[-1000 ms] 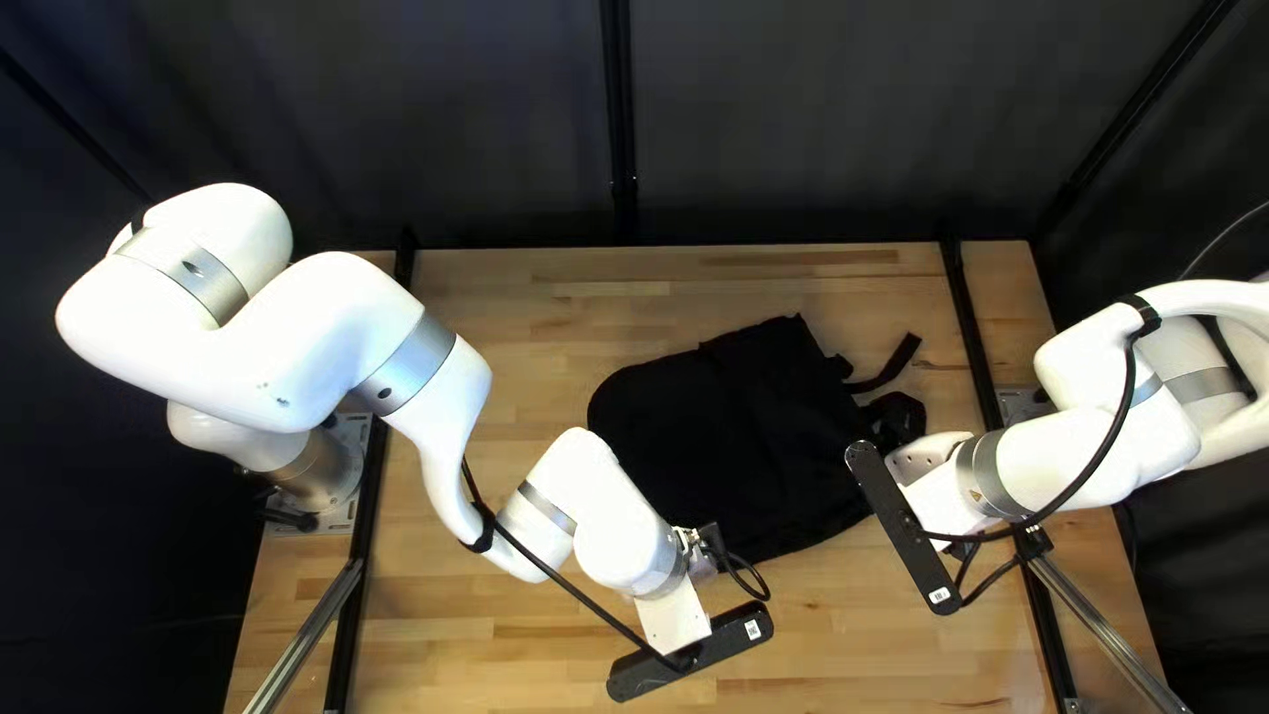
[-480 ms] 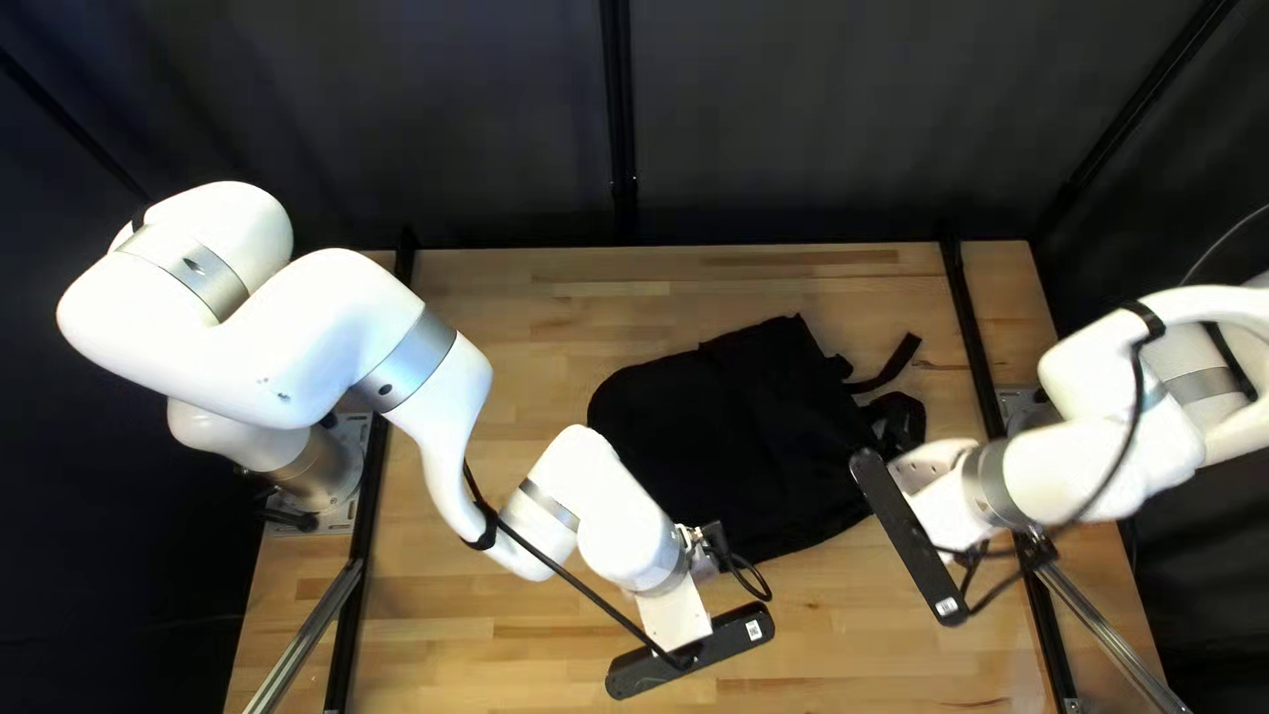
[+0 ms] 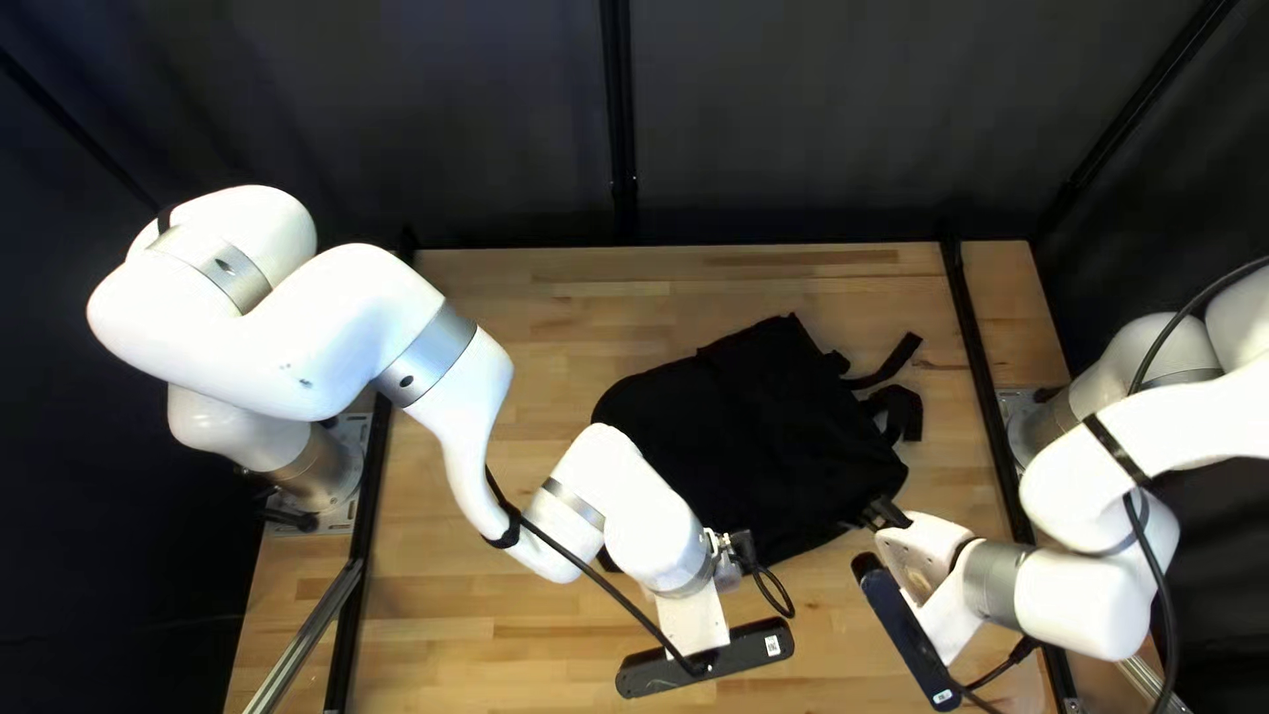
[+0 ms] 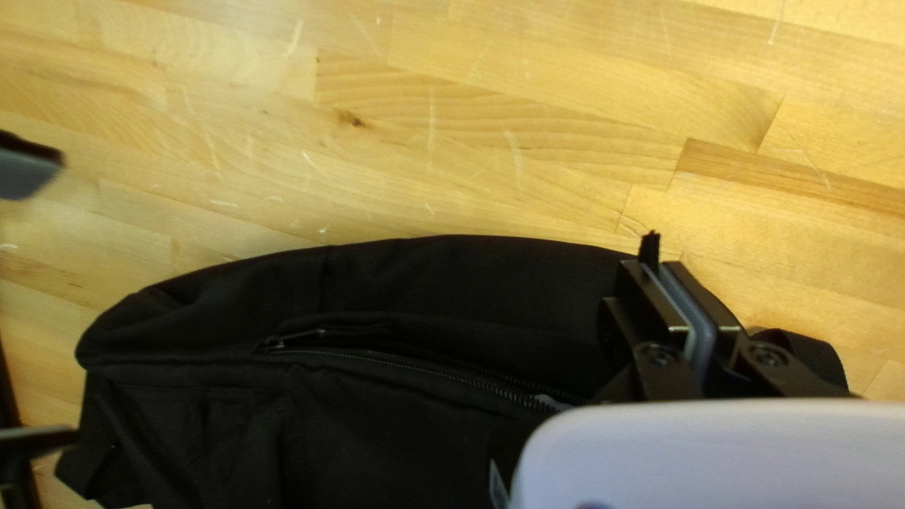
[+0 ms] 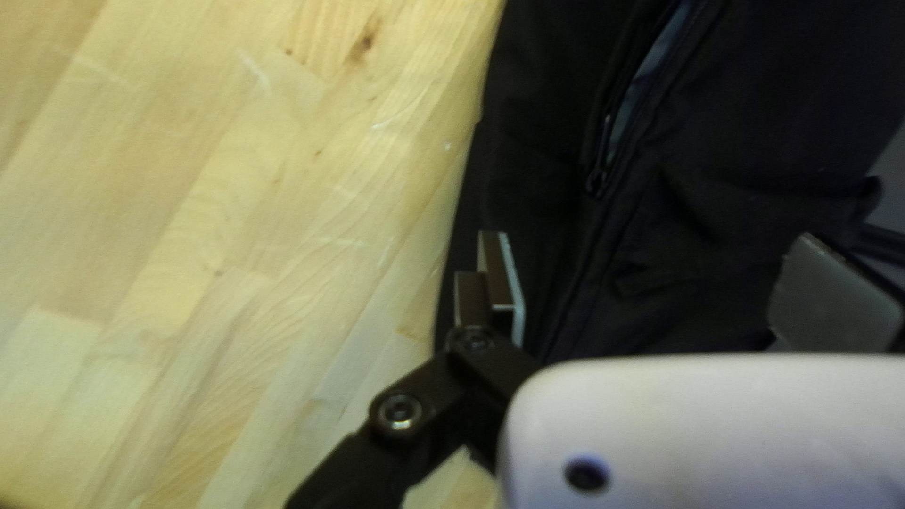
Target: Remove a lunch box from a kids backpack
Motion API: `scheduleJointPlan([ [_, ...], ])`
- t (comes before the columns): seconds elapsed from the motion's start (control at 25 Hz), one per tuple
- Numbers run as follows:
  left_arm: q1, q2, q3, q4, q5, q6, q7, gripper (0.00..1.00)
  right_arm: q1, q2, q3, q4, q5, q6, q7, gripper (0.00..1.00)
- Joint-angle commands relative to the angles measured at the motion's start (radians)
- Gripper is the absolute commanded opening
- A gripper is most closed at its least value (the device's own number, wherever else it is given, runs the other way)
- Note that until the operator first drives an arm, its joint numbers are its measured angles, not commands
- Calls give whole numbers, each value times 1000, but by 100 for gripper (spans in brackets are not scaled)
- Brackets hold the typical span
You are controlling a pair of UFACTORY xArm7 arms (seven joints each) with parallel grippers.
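Note:
The backpack's zippered edge [image 5: 648, 139] will gape open and show blue inside when the robot pulls, because the zipper is already parted around a narrow grey-blue strip [image 5: 655, 64].
The black backpack [image 3: 747, 436] lies flat on the table. My left gripper [image 3: 727, 553] is over its near edge in the top left view; in the left wrist view the left gripper [image 4: 677, 306] has its fingers close together on black backpack cloth, a bit poking out at the tips. By the backpack's near right corner is my right gripper [image 3: 883, 513]. The right gripper [image 5: 660, 287] has its fingers wide apart in its wrist view, over the backpack's side. Beside them, a zipper [image 5: 596, 179] is parted, showing a narrow grey-blue strip [image 5: 650, 75]; whether this is the lunch box I cannot tell.
Backpack straps [image 3: 899, 397] spread toward the right of the top left view. Bare wooden table [image 3: 529, 317] surrounds the backpack. Black rails [image 3: 972, 331] run along both sides of the table.
My right gripper has come down toward the near edge, its fingers now showing at the backpack's corner. The left arm has shifted slightly right, and the backpack and its straps have moved a little.

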State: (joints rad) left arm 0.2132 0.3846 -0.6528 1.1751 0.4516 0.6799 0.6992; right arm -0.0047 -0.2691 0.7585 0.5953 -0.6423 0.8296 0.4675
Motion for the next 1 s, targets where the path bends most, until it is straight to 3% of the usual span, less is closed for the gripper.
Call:
scheduleJointPlan([
  [0.04, -6, -4, -2, 5, 8, 3, 6, 0, -51, 71, 52, 26, -124, 47, 123, 100],
  [0.36, -19, 7, 3, 17, 39, -6, 18, 0, -110, 257, 47, 101, -347, 103, 315, 100],
  [0.84, -23, 26, 17, 11, 77, -49, 27, 0, -156, 319, -8, 73, -506, -20, 482, 99],
  [0.88, -24, 26, 18, 10, 80, -51, 25, 0, -158, 317, -9, 73, -506, -24, 482, 87],
  [0.92, -25, 28, 20, 12, 83, -52, 24, 0, -159, 314, -10, 74, -506, -27, 481, 83],
  [1.0, -28, 31, 23, 15, 89, -54, 23, 0, -162, 304, -11, 70, -505, -35, 479, 6],
])
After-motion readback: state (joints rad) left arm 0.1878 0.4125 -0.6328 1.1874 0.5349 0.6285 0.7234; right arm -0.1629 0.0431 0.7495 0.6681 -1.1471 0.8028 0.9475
